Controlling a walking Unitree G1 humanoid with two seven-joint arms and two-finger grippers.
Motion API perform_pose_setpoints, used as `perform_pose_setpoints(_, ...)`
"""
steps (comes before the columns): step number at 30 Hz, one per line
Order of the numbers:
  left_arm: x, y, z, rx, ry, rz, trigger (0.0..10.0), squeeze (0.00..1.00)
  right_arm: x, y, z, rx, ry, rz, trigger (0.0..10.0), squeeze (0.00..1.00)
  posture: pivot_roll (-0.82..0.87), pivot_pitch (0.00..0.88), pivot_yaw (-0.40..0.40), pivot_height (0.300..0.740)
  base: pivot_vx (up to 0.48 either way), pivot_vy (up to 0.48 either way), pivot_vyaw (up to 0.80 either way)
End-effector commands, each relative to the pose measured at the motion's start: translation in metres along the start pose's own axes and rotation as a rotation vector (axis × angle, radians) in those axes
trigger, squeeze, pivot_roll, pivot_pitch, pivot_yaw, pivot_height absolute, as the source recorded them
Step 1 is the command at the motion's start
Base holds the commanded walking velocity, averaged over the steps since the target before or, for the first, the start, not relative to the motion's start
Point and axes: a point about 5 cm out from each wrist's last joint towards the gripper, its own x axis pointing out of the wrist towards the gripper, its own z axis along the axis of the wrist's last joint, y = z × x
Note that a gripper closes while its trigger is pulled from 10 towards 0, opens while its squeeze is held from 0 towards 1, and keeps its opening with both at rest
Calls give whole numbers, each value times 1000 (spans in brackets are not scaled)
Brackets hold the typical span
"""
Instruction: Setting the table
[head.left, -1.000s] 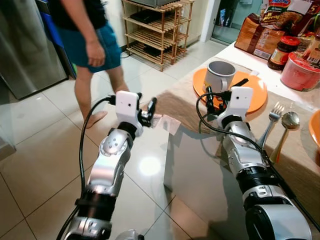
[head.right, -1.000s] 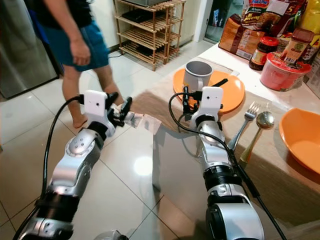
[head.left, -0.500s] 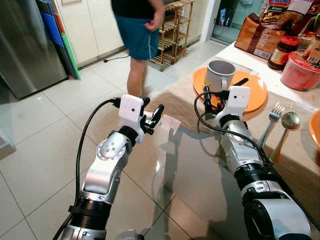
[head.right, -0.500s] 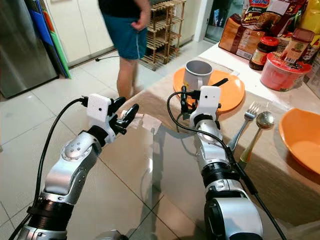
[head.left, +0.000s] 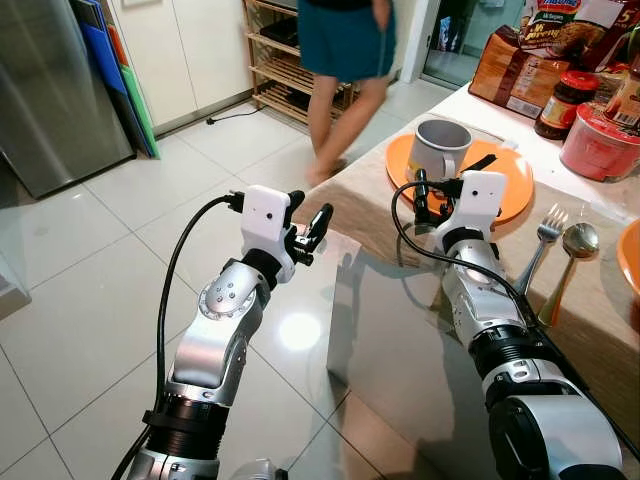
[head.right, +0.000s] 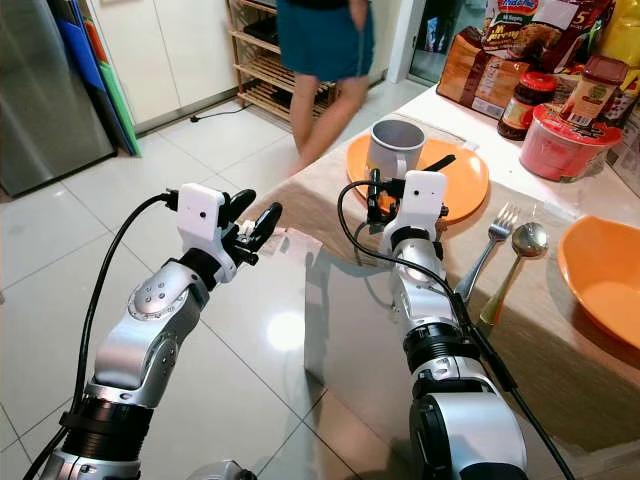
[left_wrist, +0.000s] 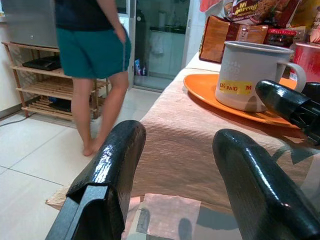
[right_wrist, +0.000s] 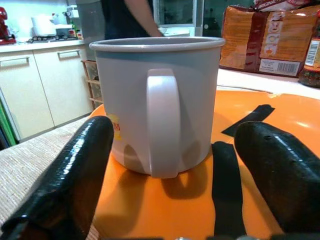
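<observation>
The grey mug (head.left: 438, 152) will come up by itself when I raise it, because the black strips (right_wrist: 227, 187) are lying flat on the orange plate beside it.
A grey mug (head.left: 438, 150) stands on an orange plate (head.left: 515, 190) at the table's near corner. My right gripper (head.left: 448, 178) is open just short of the mug, its fingers either side of the handle (right_wrist: 162, 125) without touching it. To the right of the plate a fork (head.left: 543, 240) and a spoon (head.left: 575, 245) lie on the brown cloth (left_wrist: 200, 150). An orange bowl (head.right: 605, 275) sits further right. My left gripper (head.left: 310, 208) is open and empty in the air off the table's edge, pointing toward the cloth and the mug (left_wrist: 247, 75).
A person (head.left: 345, 60) walks barefoot close to the table's far corner. Food packets (head.left: 520, 60), a jar (head.left: 560, 105) and a red tub (head.left: 600, 140) crowd the table's back. A wooden rack (head.left: 280, 70) and a steel fridge (head.left: 50, 90) stand across the tiled floor.
The person has walked from the left across the room to the table's corner. My left gripper has edged up and right toward the table. The right gripper has barely moved.
</observation>
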Motion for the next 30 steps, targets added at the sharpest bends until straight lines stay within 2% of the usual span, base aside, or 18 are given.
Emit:
perform_pose_setpoints(1,2,-3,3,-2,-7,-4,10000,0,3,-2,5,1,-17,-14,0,0,203,0,-5,740,0,0,0)
perform_pose_setpoints(25,9,-6,3,-8,-16,-8,10000,0,-2,0,5,5,-45,-9,0,0,181,0,0,740,0,0,0)
perform_pose_setpoints(30,13,-7,4,-10,-23,-6,10000,0,-4,2,11,0,-84,1,0,0,171,0,0,740,0,0,0)
